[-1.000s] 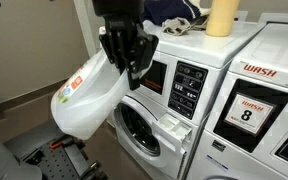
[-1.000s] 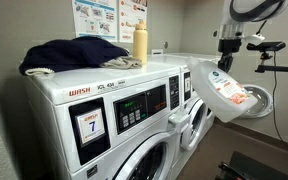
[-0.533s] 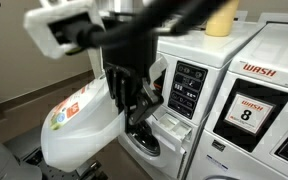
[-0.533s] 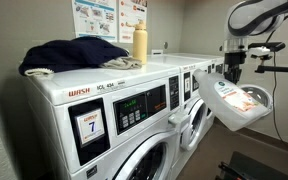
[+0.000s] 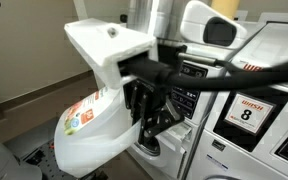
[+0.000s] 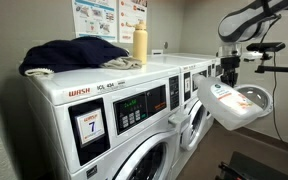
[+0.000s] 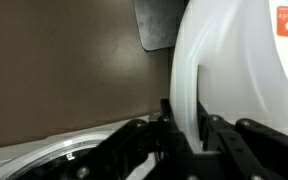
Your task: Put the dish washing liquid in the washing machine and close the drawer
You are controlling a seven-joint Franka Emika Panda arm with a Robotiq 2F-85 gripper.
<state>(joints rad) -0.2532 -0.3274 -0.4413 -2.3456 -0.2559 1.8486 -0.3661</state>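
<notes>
The jug's wide bottom end (image 5: 74, 157) hangs lower than its handle end, so next my gripper rolls that bottom up past level and tips the jug toward the open drawer.
My gripper (image 5: 147, 108) is shut on the handle of a large white detergent jug (image 5: 92, 132) with a colourful label. In both exterior views the jug (image 6: 232, 103) hangs tilted in front of a white front-load washing machine (image 6: 134, 110), its upper end close to the open detergent drawer (image 6: 203, 80). The drawer is mostly hidden behind my arm and the jug in an exterior view (image 5: 169, 125). In the wrist view the jug's white handle (image 7: 184, 75) runs between my fingers (image 7: 185, 135).
A second washer (image 5: 259, 95) stands beside the first. A yellow bottle (image 6: 139, 44) and a dark pile of clothes (image 6: 72, 54) lie on top of the washers. Posters hang on the wall behind. The floor is dark below.
My arm has carried the jug lower and closer to the washer's front and drawer. The grip on the handle is unchanged.
</notes>
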